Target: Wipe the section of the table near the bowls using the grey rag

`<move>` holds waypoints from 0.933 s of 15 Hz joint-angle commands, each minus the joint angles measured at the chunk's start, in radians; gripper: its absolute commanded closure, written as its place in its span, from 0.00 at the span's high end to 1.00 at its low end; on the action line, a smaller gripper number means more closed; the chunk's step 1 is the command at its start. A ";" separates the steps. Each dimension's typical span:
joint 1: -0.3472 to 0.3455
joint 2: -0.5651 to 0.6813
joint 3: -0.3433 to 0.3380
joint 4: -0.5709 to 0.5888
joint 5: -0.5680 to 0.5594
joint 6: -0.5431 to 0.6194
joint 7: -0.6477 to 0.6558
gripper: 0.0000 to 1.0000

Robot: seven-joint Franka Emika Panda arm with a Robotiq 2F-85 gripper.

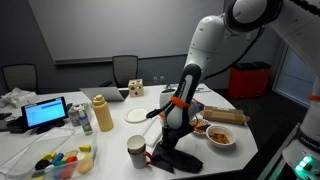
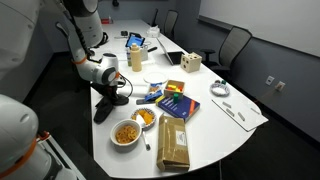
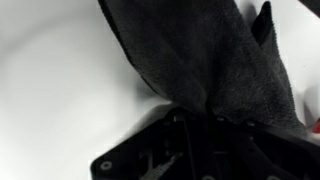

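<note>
The grey rag is close beside the mug (image 1: 137, 152), so my gripper should pull the rag back along the table's near edge toward the white bowl (image 1: 221, 138).
The grey rag (image 3: 215, 60) fills the wrist view, bunched and hanging from my gripper (image 3: 195, 125) over the white table (image 3: 50, 70). In both exterior views my gripper (image 1: 172, 140) (image 2: 107, 100) is down at the table's near edge, shut on the dark rag (image 1: 180, 155) (image 2: 103, 110), which trails on the tabletop. Two white bowls of orange-yellow food (image 1: 221, 134) (image 2: 126, 132) (image 2: 146, 117) stand close beside the rag.
A mug stands next to the rag. Nearby are a brown cardboard box (image 2: 174, 143), colourful boxes (image 2: 173, 87), a white plate (image 1: 136, 116), a mustard bottle (image 1: 102, 113), a laptop (image 1: 46, 113) and office chairs (image 2: 232, 44).
</note>
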 commanded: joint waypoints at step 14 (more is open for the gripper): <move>0.160 -0.048 -0.288 -0.135 -0.108 -0.045 0.190 0.02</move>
